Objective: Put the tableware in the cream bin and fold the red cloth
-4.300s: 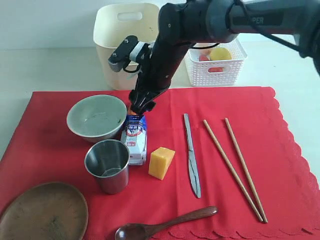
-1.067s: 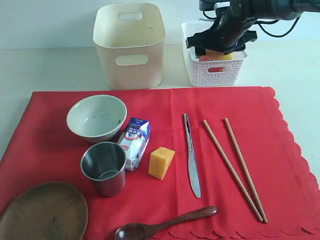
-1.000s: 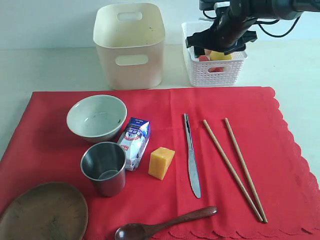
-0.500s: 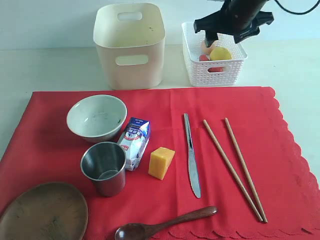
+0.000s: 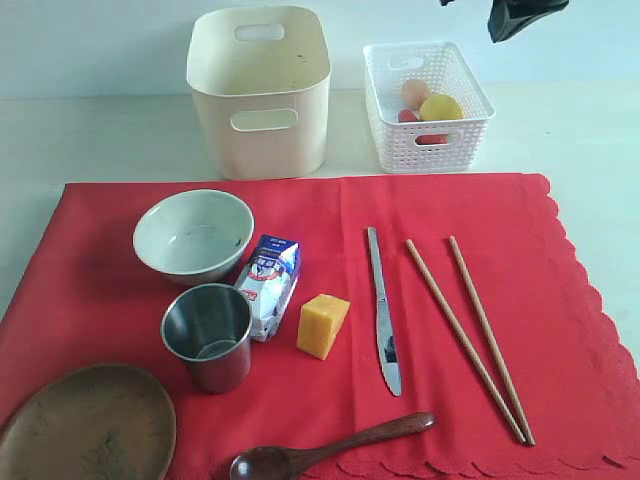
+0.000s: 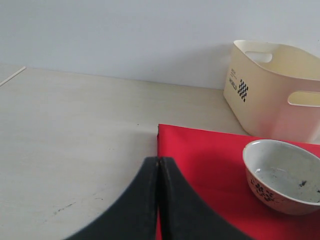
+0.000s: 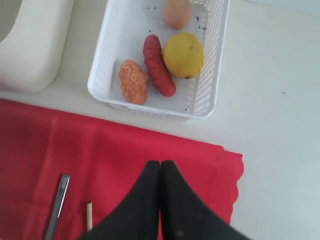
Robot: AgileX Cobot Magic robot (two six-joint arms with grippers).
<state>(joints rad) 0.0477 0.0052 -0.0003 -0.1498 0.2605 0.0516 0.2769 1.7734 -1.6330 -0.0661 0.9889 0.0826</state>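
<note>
The cheese block point(image 5: 322, 326) is clear of the milk carton point(image 5: 268, 287) and the steel knife. My right gripper should keep moving toward the cheese block until its open fingers are on both sides of it.
The red cloth point(image 5: 420, 300) lies flat and carries the pale bowl point(image 5: 193, 234), steel cup point(image 5: 208, 334), brown wooden plate point(image 5: 85, 425), dark wooden spoon point(image 5: 330, 448), steel knife point(image 5: 381, 308) and two chopsticks point(image 5: 470, 335). The cream bin point(image 5: 260, 88) stands behind the cloth. My right gripper point(image 5: 520, 15) hangs high at the top right, above the white basket; its fingers are shut and hold nothing point(image 7: 160, 164). My left gripper point(image 6: 158, 160) is shut and empty near the cloth's corner, with the bowl point(image 6: 282, 175) and cream bin point(image 6: 272, 90) beyond it.
A milk carton point(image 5: 270, 285) and a cheese block point(image 5: 323, 325) sit on the cloth between cup and knife. The white lattice basket point(image 5: 440, 145) holds an egg, lemon point(image 7: 183, 54), sausage point(image 7: 158, 65) and a crumbed piece point(image 7: 133, 81).
My right gripper has risen from over the white basket to the top edge of the view. The carton lies at an angle by the cup; an orange crumbed piece now lies in the basket.
</note>
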